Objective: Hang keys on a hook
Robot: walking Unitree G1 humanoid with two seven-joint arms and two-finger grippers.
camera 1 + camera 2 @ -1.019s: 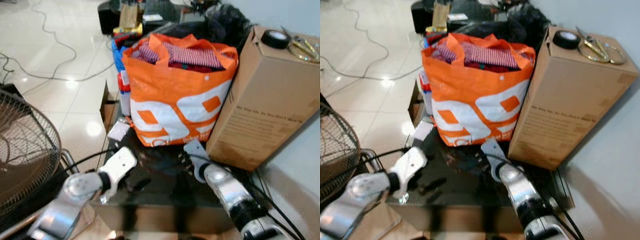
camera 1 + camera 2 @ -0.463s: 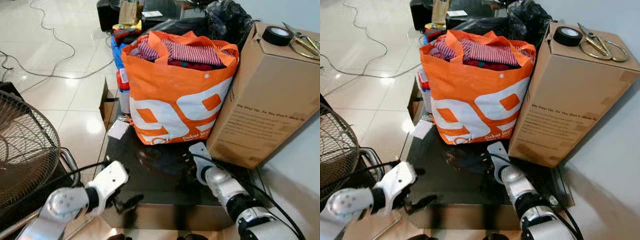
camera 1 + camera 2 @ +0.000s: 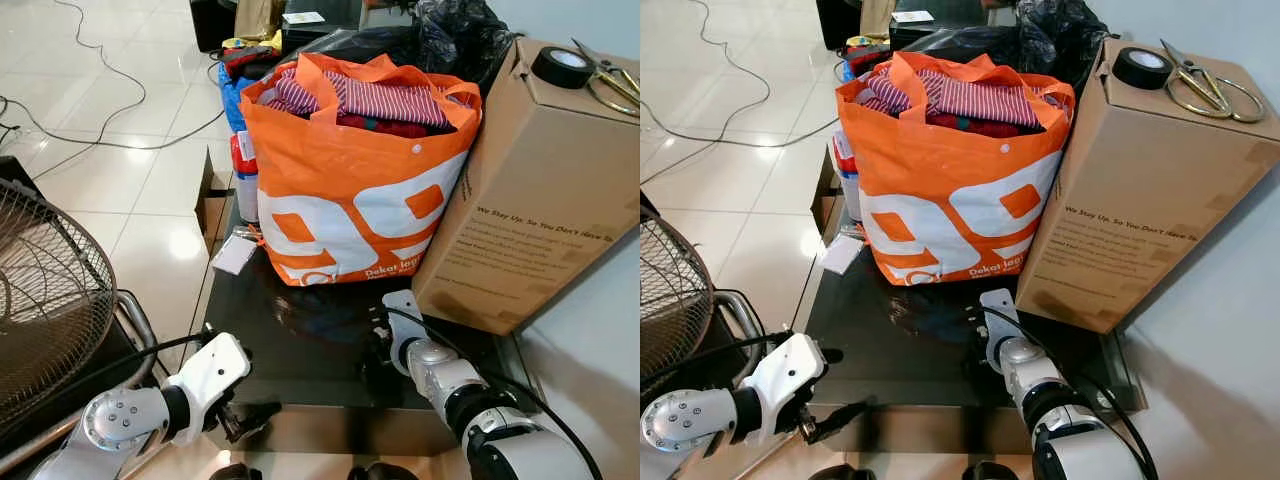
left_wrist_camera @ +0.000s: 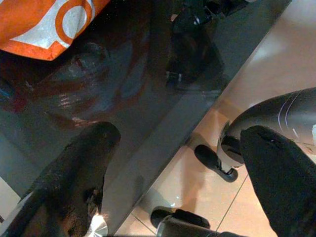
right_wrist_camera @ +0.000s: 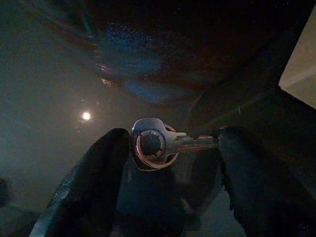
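Observation:
A ring shows around the round head, so the silver key will come up too, sticking out sideways from the fingers, when the robot's right gripper lifts that ring.
A small silver key with a round head lies on the black glass table. My right gripper is open, with one black finger at the key's head and the other at its tip. In the left eye view this gripper rests low on the table, in front of the orange bag. My left gripper hangs open beside the table's front left edge, holding nothing; its wrist view looks down on the table edge and the floor.
The full orange bag and a tall cardboard box stand at the back of the table. A tape roll and scissors lie on the box. A fan stands at my left. Cables cross the tiled floor.
My left arm has shifted a little sideways near the table's front edge. The camera has shifted a little. My right gripper has come down low to the table.

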